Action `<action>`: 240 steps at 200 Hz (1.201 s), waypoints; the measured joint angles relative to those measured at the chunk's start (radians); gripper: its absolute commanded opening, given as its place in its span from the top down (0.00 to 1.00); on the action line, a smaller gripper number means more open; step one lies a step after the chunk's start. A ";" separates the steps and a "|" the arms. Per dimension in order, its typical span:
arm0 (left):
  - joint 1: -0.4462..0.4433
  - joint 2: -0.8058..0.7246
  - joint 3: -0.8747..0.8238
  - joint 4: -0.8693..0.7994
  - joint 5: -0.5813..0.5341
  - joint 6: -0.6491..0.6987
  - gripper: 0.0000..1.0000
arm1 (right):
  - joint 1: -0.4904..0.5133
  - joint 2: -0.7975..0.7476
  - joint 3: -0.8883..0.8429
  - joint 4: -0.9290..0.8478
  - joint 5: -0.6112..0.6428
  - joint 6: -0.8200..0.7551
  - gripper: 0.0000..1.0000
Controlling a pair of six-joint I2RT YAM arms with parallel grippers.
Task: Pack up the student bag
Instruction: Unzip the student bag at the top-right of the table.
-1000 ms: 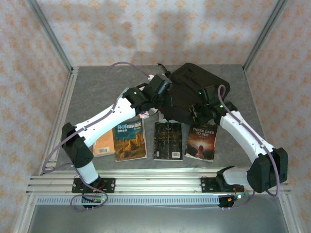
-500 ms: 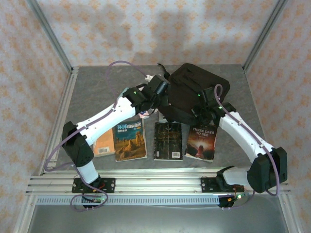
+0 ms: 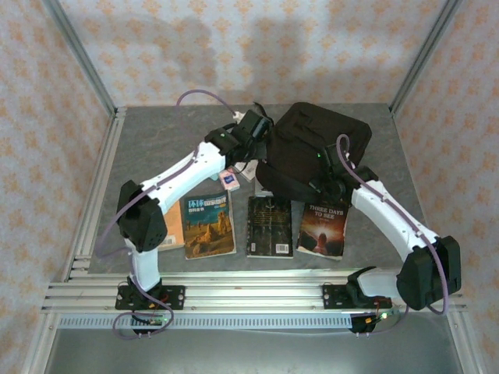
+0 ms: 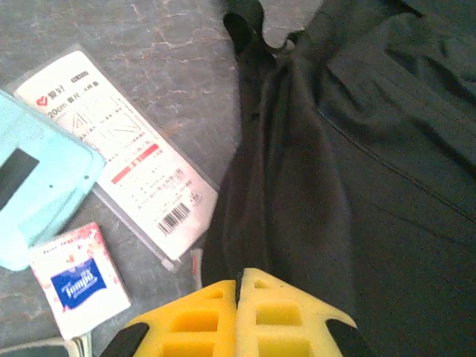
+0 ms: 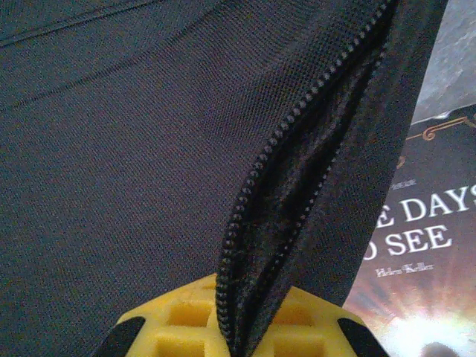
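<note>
The student bag's near edge (image 3: 295, 196) is lying over the top ends of the books, so I need to move the black backpack (image 3: 308, 136) farther back, clear of the books, before I pack them.
The student bag (image 3: 312, 144), a large black soft backpack, lies at the back middle of the table. My left gripper (image 3: 260, 134) is at its left edge. In the left wrist view the yellow fingers (image 4: 279, 305) are pressed together, and a taut fold of the bag's fabric (image 4: 290, 186) runs into their tips. My right gripper (image 3: 321, 185) is at the bag's near edge. It is shut on the open zipper edge (image 5: 256, 186), and the toothed fabric passes between its yellow fingers (image 5: 182, 312).
Books lie in a row in front of the bag: "Three Days to See" (image 3: 323, 226), a black book (image 3: 270, 226), a desert-cover book (image 3: 209, 224) and an orange one (image 3: 168, 231). A tissue pack (image 4: 82, 279), a ruler packet (image 4: 119, 149) and a light blue case (image 4: 33, 201) lie left of the bag.
My right gripper has closed on the zipper edge. My left arm has swung toward the back, still shut on the bag's left side, and the bag has shifted slightly.
</note>
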State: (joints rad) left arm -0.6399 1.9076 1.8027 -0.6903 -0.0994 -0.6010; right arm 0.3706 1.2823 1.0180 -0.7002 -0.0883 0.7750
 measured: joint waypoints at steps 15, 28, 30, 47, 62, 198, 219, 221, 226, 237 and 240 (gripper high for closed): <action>0.016 0.060 0.052 0.002 -0.016 0.009 1.00 | 0.000 -0.007 0.000 -0.010 0.016 -0.024 1.00; 0.026 0.107 0.093 0.002 -0.023 0.018 1.00 | 0.000 -0.010 0.000 -0.019 0.029 -0.043 1.00; 0.027 0.115 0.100 0.002 -0.023 0.019 1.00 | 0.000 -0.010 0.000 -0.020 0.032 -0.045 1.00; 0.031 0.161 0.140 -0.001 -0.025 0.027 1.00 | 0.000 -0.010 0.000 -0.031 0.058 -0.065 1.00; 0.031 0.191 0.174 -0.002 -0.025 0.028 1.00 | 0.000 -0.010 0.000 -0.037 0.079 -0.078 1.00; 0.057 0.044 -0.077 0.181 0.225 -0.114 1.00 | -0.058 -0.111 0.127 -0.119 0.047 0.071 0.40; 0.056 -0.019 -0.091 0.210 0.250 -0.141 1.00 | -0.030 -0.161 0.108 -0.089 -0.031 0.201 0.36; 0.056 -0.022 -0.091 0.210 0.251 -0.141 1.00 | -0.026 -0.163 0.106 -0.086 -0.037 0.213 0.35; 0.052 -0.033 -0.091 0.214 0.254 -0.146 1.00 | -0.016 -0.167 0.102 -0.078 -0.051 0.249 0.33; 0.047 -0.050 -0.091 0.216 0.258 -0.158 1.00 | 0.008 -0.171 0.092 -0.062 -0.078 0.317 0.28; 0.045 -0.053 -0.091 0.216 0.258 -0.158 1.00 | 0.015 -0.171 0.087 -0.057 -0.085 0.340 0.26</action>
State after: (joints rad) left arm -0.5953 1.8545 1.7119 -0.4747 0.1585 -0.7593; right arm 0.3859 1.1110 1.1053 -0.7570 -0.1734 1.1149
